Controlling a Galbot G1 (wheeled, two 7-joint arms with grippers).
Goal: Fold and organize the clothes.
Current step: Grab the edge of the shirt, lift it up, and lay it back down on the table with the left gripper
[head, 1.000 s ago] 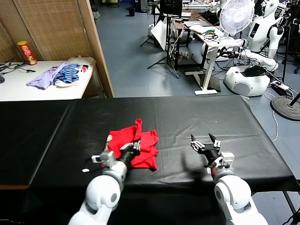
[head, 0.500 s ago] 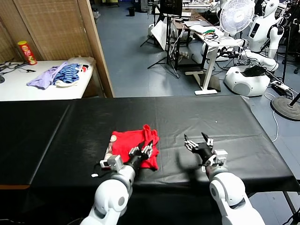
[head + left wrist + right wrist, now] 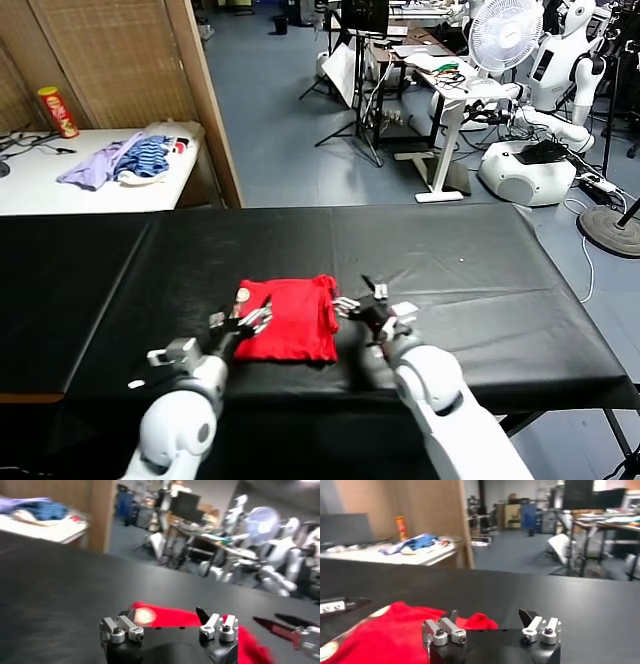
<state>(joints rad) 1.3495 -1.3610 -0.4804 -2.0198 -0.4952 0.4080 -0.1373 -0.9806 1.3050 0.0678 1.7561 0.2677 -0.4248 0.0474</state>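
The red T-shirt is lying plain side up and its print is underneath, so my right gripper should move out of the way while my left gripper turns the printed edge over.
The red T-shirt lies folded in a flat rectangle on the black table, near its front edge. My left gripper sits at the shirt's left edge, open, with nothing between its fingers. At the shirt's right edge my right gripper also stands open and empty. In the left wrist view the red shirt shows just beyond the open left gripper, with the right gripper farther off. In the right wrist view the shirt spreads beside the open right gripper.
A white side table at the back left holds a pile of purple and blue-striped garments and a red can. A wooden partition stands behind the table. Desks, a fan and white robots fill the back right.
My left gripper opened, let go of the shirt and drew back to its left edge. The shirt settled flat. My right gripper moved left to the shirt's right edge.
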